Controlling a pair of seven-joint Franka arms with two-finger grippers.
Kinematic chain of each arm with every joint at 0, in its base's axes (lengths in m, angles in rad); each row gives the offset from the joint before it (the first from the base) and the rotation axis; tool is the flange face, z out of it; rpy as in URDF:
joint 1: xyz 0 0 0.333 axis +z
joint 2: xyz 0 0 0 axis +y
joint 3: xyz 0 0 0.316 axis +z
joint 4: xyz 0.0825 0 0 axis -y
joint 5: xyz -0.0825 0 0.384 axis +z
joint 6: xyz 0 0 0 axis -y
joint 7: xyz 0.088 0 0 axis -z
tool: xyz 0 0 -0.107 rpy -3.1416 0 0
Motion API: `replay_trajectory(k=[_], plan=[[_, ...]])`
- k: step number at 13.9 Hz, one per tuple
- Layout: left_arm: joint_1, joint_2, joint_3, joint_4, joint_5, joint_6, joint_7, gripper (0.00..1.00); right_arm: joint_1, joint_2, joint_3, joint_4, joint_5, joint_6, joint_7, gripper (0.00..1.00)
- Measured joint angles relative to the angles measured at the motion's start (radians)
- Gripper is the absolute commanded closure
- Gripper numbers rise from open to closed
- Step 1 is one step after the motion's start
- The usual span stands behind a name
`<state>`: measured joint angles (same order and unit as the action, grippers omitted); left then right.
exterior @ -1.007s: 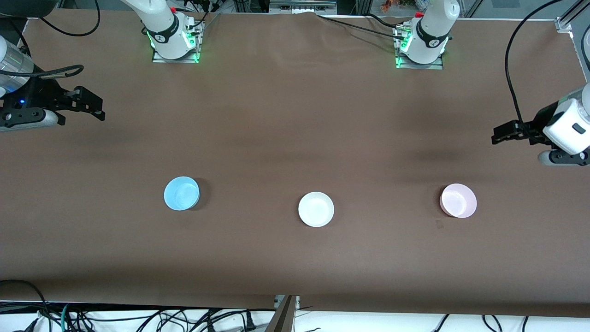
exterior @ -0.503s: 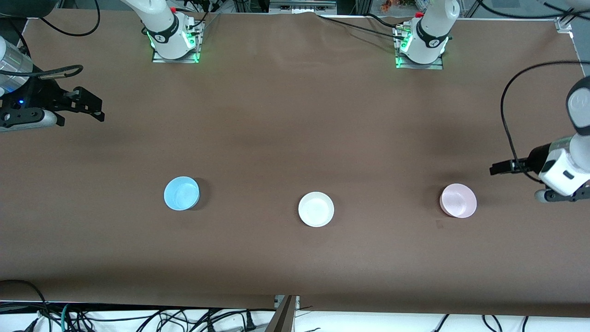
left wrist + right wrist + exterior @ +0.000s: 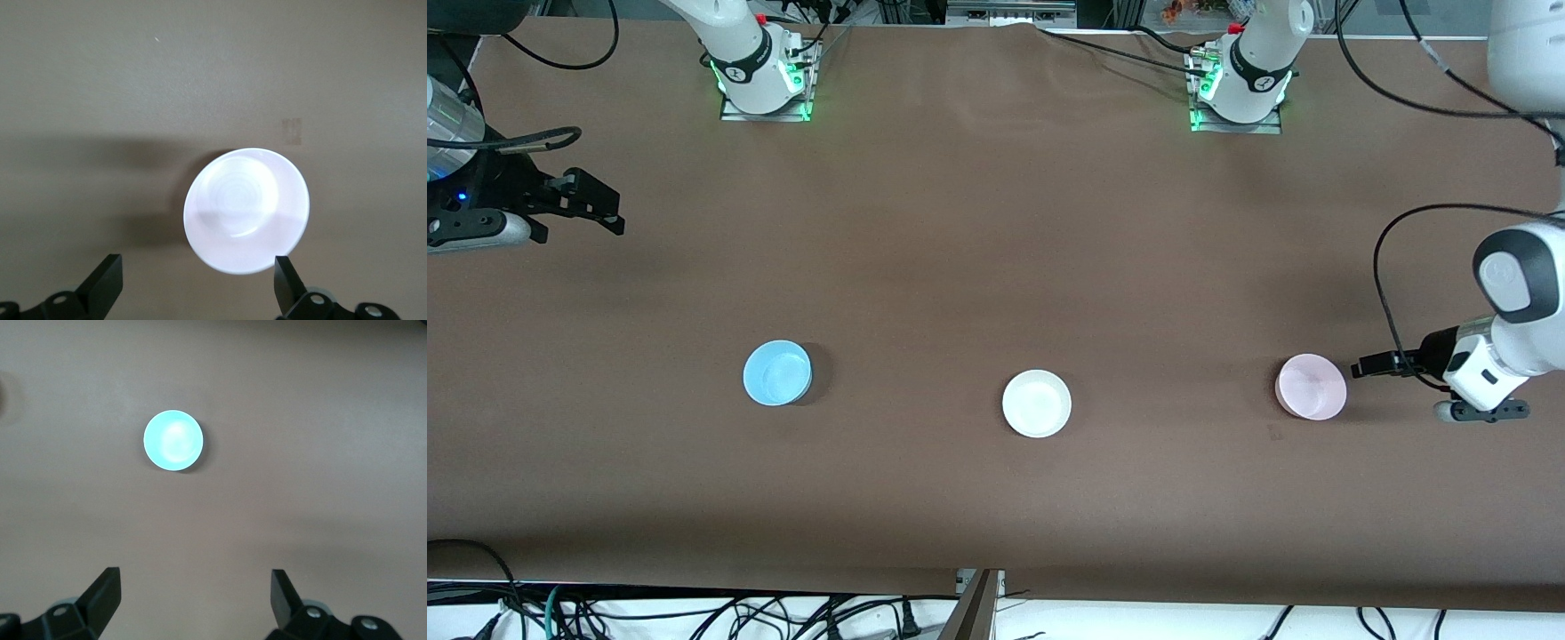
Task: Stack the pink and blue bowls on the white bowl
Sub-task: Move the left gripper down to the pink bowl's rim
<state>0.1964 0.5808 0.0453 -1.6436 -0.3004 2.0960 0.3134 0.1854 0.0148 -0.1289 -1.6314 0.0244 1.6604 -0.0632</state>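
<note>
My gripper will lower the pink bowl point(image 3: 1311, 386), which gets narrower from rim to base point(image 3: 240, 193), so it will sit inside the white bowl with the rims close together.
Three bowls stand apart in a row on the brown table. The blue bowl point(image 3: 777, 372) is toward the right arm's end, the white bowl point(image 3: 1036, 404) in the middle, the pink bowl point(image 3: 1311, 387) toward the left arm's end. My left gripper point(image 3: 1360, 367) is open and empty, low beside the pink bowl, not touching it. In the left wrist view the pink bowl point(image 3: 246, 210) lies just ahead of the open fingers point(image 3: 285, 281). My right gripper point(image 3: 609, 213) is open and empty, up at the table's end, away from the blue bowl point(image 3: 173, 441).
The two arm bases point(image 3: 763, 71) point(image 3: 1240, 84) stand at the table's edge farthest from the front camera. A black cable point(image 3: 1392, 284) loops from the left arm above the table. Cables lie off the near edge.
My left gripper has come down and in from the table's end to just beside the pink bowl. The right arm has barely moved. The bowls have not moved.
</note>
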Motion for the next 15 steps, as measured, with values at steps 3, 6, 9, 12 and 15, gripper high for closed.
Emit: replay_trajectory(k=[3,6,9,12,15], plan=[[0.007,0.063,0.004,-0.003,-0.068,0.057,0.063,0.05,0.0,0.0,0.0,0.0,0.0,0.0,0.0,0.0],[0.001,0.09,0.002,-0.003,-0.07,0.081,0.072,0.25,0.0,0.0,0.0,0.0,0.0,0.0,0.0,0.0],[-0.001,0.094,0.002,-0.003,-0.07,0.083,0.075,0.41,0.0,0.0,0.0,0.0,0.0,0.0,0.0,0.0],[-0.002,0.098,0.002,-0.004,-0.07,0.089,0.076,0.47,0.0,0.0,0.0,0.0,0.0,0.0,0.0,0.0],[-0.002,0.108,0.001,-0.004,-0.07,0.093,0.079,0.83,0.0,0.01,0.0,-0.004,0.001,-0.001,0.0,0.0]])
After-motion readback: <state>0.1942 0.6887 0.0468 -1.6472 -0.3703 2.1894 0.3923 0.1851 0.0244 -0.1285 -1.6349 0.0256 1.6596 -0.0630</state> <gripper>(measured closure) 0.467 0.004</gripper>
